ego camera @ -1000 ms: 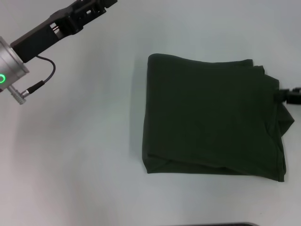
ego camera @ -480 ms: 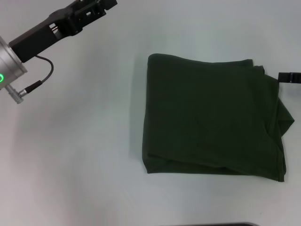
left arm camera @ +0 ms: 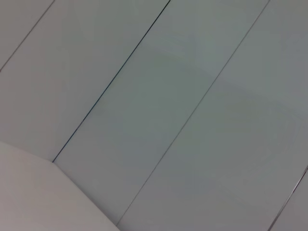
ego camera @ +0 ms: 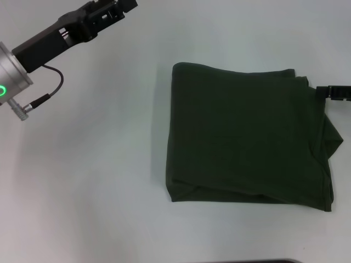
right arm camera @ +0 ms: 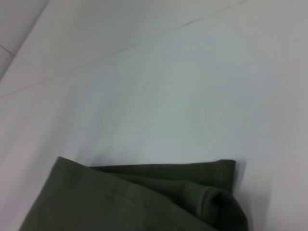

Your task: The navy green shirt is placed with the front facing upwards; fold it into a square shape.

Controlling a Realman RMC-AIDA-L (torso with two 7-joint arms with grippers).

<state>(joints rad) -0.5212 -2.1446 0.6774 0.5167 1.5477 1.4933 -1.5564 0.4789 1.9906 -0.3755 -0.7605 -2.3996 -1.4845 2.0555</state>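
My right gripper should pull the far corner of the shirt's top layer farther out because it lies short of the layer point(ego camera: 300, 77) underneath. It needs to grip that corner point(ego camera: 313, 93) again first, so the shirt's edge comes out even.
The navy green shirt point(ego camera: 247, 137) lies on the white table, folded into a rough square of several layers, with no print showing. Its right edge is uneven, with a loose flap of cloth sticking out. In the right wrist view a folded corner of the shirt point(right arm camera: 144, 202) shows with bare table beyond it. Only a black tip of my right gripper point(ego camera: 333, 91) shows, at the picture's right edge, by the shirt's far right corner. My left gripper point(ego camera: 112, 10) is held up at the far left, well away from the shirt.
The white table point(ego camera: 88, 181) spreads out left of the shirt and in front of it. The left arm's silver wrist with a green light point(ego camera: 8, 82) and its cable hang over the table's left side. The left wrist view shows only pale panels point(left arm camera: 183, 120).
The right gripper's black tip has moved from the shirt's right edge toward the far corner. The shirt and the left arm have stayed where they were.
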